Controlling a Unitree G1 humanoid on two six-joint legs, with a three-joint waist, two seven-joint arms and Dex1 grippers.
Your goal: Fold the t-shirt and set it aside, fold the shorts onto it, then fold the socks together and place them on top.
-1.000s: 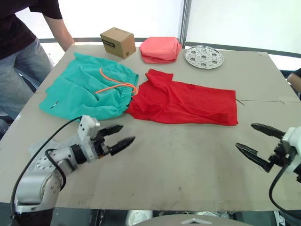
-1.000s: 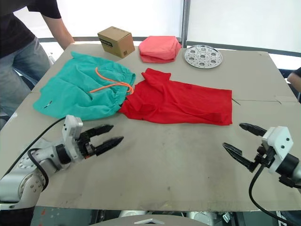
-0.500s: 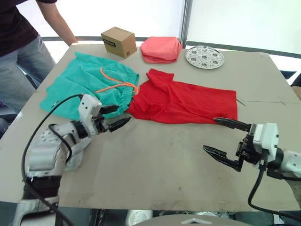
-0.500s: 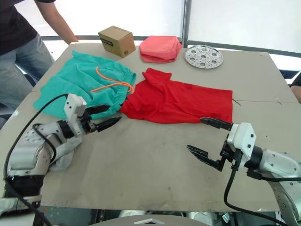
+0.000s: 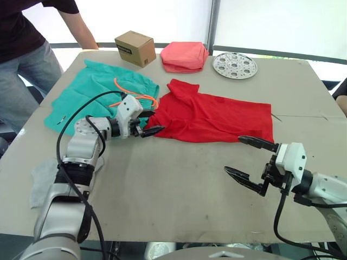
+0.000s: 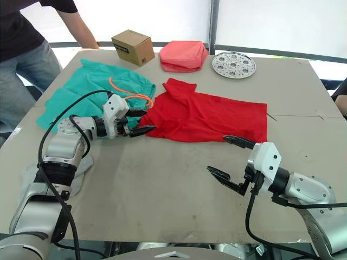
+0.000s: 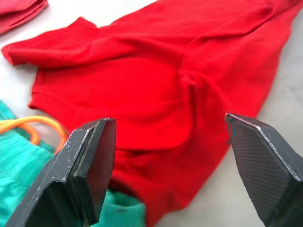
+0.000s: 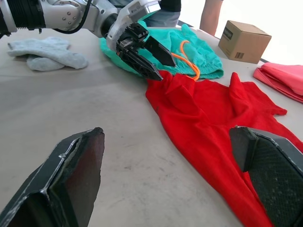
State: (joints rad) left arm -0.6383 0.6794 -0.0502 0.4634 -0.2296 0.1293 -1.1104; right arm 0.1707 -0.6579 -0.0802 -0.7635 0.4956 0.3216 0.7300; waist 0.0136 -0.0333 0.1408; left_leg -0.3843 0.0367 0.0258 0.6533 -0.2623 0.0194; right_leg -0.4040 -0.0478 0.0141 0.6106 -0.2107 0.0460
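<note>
The red t-shirt [image 5: 211, 116] just reaches over the teal shorts' edge [image 5: 155, 104], so when I lift the t-shirt it will come free and the shorts will stay in place.
The red t-shirt [image 5: 217, 116] lies spread and rumpled across the middle of the table. Its collar end overlaps the teal shorts [image 5: 89, 95], whose orange drawstring [image 5: 130, 97] lies loose on top. My left gripper [image 5: 151, 123] is open at the collar end, and in the left wrist view the shirt's cloth [image 7: 156, 94] lies between the two fingers. My right gripper [image 5: 233, 155] hangs open over bare table, just in front of the shirt's right part and apart from it. The grey socks [image 8: 47, 52] lie bunched near the table's front left edge [image 5: 42, 181].
Along the table's far edge stand a cardboard box [image 5: 135, 47], a folded salmon-pink cloth [image 5: 184, 56] and a round metal plate [image 5: 235, 65]. A person [image 5: 24, 59] stands at the far left corner. Another person's arm [image 5: 341, 86] shows at the right edge.
My left gripper has reached forward and right from the front of the table to the shirt's collar end. My right gripper has moved left and inward, staying open. The person has shifted.
</note>
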